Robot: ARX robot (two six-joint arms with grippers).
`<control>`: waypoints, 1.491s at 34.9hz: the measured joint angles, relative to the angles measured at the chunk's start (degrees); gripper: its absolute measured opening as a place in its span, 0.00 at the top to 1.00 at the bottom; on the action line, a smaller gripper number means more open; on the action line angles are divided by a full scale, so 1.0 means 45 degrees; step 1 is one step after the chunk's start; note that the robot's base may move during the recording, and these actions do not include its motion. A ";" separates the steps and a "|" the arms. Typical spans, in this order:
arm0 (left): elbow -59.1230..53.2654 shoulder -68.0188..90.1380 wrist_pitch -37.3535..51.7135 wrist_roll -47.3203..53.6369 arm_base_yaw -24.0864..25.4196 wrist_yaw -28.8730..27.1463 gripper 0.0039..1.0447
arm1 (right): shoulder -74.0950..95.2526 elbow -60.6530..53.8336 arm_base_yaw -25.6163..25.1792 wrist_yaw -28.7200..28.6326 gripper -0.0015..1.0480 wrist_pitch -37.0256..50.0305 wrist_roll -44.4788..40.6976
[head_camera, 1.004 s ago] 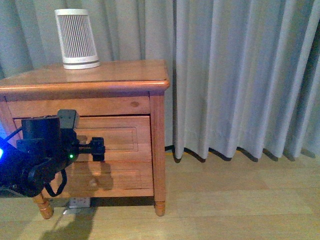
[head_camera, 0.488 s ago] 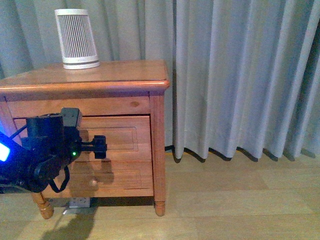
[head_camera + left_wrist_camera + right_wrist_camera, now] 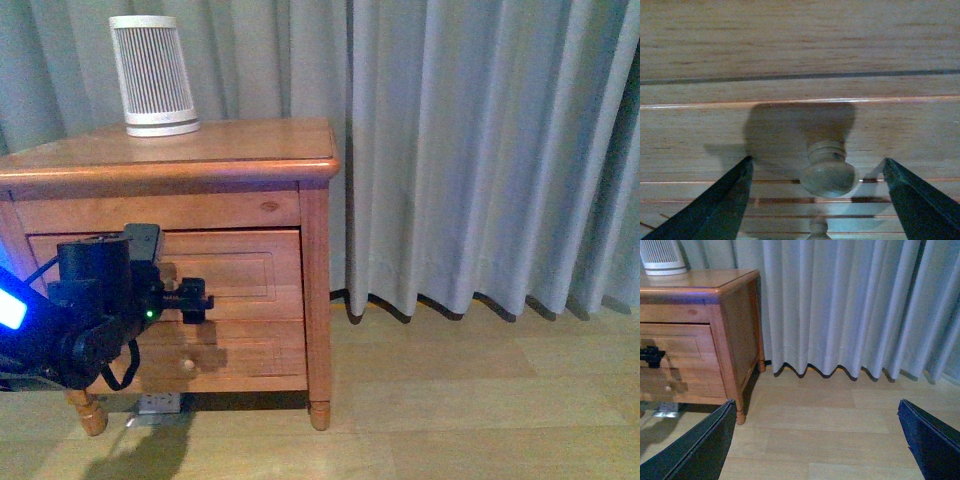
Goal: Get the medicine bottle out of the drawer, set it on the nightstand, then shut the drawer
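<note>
I expect the upper drawer [image 3: 255,276] to slide straight out alone when I pull its knob, because a straight seam [image 3: 258,320] separates it from the lower drawer.
The nightstand [image 3: 230,150] stands at the left, and its upper drawer [image 3: 250,270] is shut. My left gripper [image 3: 195,300] is open at the drawer front. In the left wrist view the small round knob [image 3: 829,174] sits between the open gripper [image 3: 817,165], and neither finger touches it. The medicine bottle is hidden. My right gripper [image 3: 817,440] is open and empty above the wooden floor, to the right of the nightstand [image 3: 735,305]. It is out of the front view. The left gripper [image 3: 651,355] also shows in the right wrist view.
A white ribbed tapered device [image 3: 152,75] stands on the back left of the nightstand top. The lower drawer [image 3: 250,352] with its knob [image 3: 185,366] is shut. Grey curtains [image 3: 480,150] hang behind and to the right. The floor [image 3: 480,400] is light wood.
My left arm has shifted slightly lower, with the gripper staying at the upper drawer front. The drawer stays shut.
</note>
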 joint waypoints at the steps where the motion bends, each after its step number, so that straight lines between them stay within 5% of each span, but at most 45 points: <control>1: 0.0000 0.0000 0.0005 0.0010 0.0010 -0.0005 0.30 | 0.0000 0.0000 0.0000 0.0000 0.07 0.0000 -0.0005; 10: 0.0000 0.0000 0.0097 0.0117 0.0034 0.0063 0.75 | 0.0000 0.0000 0.0000 0.0000 0.07 0.0000 0.0000; 21: -0.0529 -0.0097 0.0724 0.0204 0.0049 0.0083 0.76 | 0.0000 0.0000 0.0000 0.0000 0.07 0.0000 0.0000; 52: -1.0914 -0.4303 0.5795 0.0729 0.0500 0.0923 0.76 | 0.0000 0.0000 0.0000 0.0000 0.07 0.0000 -0.0005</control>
